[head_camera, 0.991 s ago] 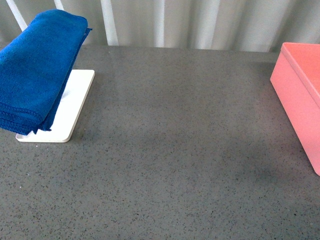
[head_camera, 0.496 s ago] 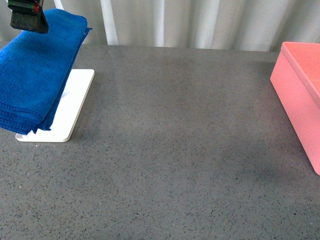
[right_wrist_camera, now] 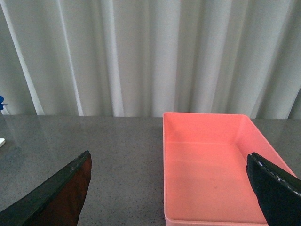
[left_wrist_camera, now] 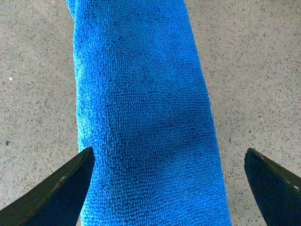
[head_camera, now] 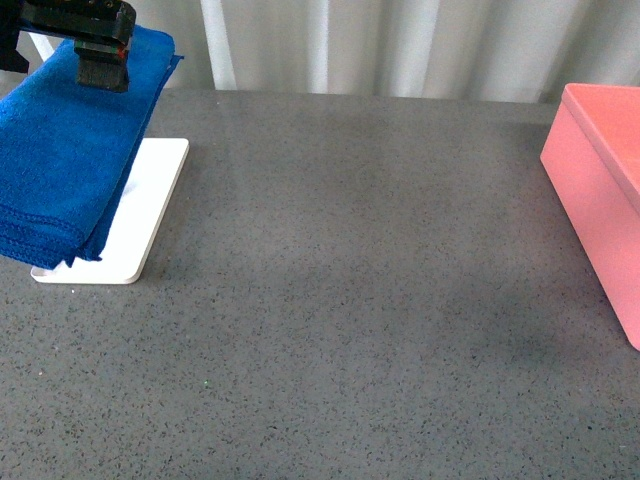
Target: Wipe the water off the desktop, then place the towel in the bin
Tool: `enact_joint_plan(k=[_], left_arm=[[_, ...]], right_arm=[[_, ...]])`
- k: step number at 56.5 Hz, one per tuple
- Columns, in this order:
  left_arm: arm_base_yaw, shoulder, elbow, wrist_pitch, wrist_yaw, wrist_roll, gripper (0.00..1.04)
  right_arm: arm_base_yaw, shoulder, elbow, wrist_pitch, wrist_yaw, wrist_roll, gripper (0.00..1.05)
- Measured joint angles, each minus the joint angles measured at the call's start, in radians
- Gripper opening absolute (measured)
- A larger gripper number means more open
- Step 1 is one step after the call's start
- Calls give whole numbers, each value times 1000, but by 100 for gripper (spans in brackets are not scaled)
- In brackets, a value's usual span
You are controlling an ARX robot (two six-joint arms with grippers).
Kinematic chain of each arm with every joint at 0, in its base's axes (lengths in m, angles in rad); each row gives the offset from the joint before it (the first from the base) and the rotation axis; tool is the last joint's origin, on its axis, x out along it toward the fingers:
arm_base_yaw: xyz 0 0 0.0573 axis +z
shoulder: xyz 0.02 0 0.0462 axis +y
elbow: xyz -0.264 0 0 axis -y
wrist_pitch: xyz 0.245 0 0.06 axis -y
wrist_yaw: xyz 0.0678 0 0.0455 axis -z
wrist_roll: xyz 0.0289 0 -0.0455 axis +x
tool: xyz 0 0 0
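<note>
The blue towel (head_camera: 80, 140) slopes high over the white tray (head_camera: 137, 222), so I should expect a rack with slanted bars hidden under the towel when I lift it.
The blue towel (head_camera: 70, 150) hangs folded over a rack with a white base at the far left of the dark grey speckled desktop (head_camera: 350, 280). My left gripper (head_camera: 55, 60) is open above the towel's far end, both fingers (head_camera: 103, 65) showing in the front view. In the left wrist view the towel (left_wrist_camera: 141, 117) runs between the wide-open jaws of the left gripper (left_wrist_camera: 164, 193). The salmon-pink bin (head_camera: 600, 170) stands at the right edge. My right gripper (right_wrist_camera: 165, 195) is open and empty, facing the empty bin (right_wrist_camera: 211, 165); it does not show in the front view. I cannot make out any water.
The white flat base of a rack (head_camera: 150, 210) sticks out from under the towel at the left. White curtains (head_camera: 380, 45) hang behind the desktop's far edge. A faint darker patch (head_camera: 510, 345) lies on the desktop near the bin.
My left gripper has come into the front view at the top left and moved right, over the towel's far end. The towel, rack and bin have not moved.
</note>
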Motion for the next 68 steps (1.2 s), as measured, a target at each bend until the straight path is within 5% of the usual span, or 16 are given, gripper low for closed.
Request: enact_joint_plan(k=[32,68], left_arm=[[10,82,34,9,-14,-39,98],[22,90,20,44,-36,-55,5]], right_arm=[[0,0,0,0,0,0,98],[0,0,0,0,0,0,98]])
